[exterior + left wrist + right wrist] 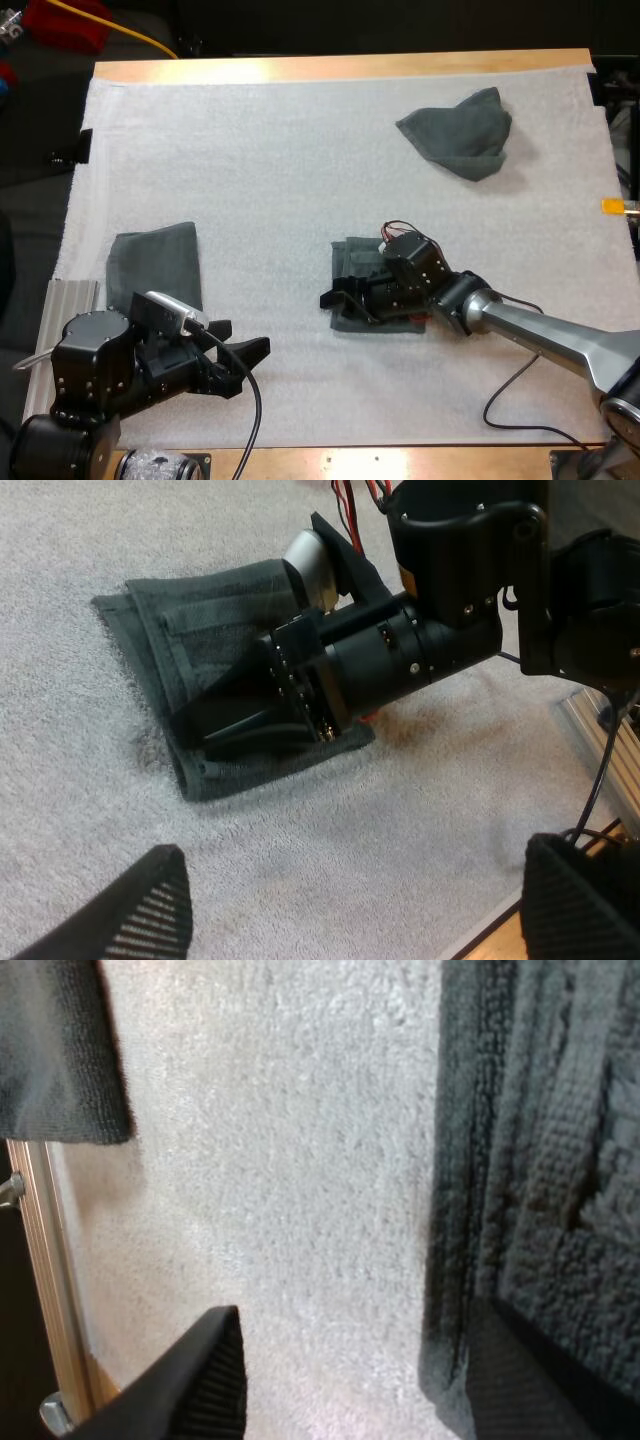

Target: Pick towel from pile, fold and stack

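Note:
The folded mid-mat towel (358,257) has layered edges (338,262) that lie close together, so it will bend but stay folded while I carry it.
A folded dark grey-green towel (352,262) lies mid-mat, with my right gripper (338,295) low over its left edge. Its fingers stand apart, open: one rests on the towel (540,1160), the other hangs over bare mat, as the right wrist view (350,1360) shows. A second folded towel (155,262) lies at the left of the mat (280,170); a crumpled one (460,130) sits at the far right. My left gripper (245,338) hovers open near the front edge, empty. From the left wrist view (360,900) it faces the middle towel (190,660) and the right gripper (230,735).
A ribbed metal rail (72,300) runs beside the left towel at the mat's edge. The wooden table edge (400,462) lies along the front. A black cable (510,400) loops on the mat below my right arm.

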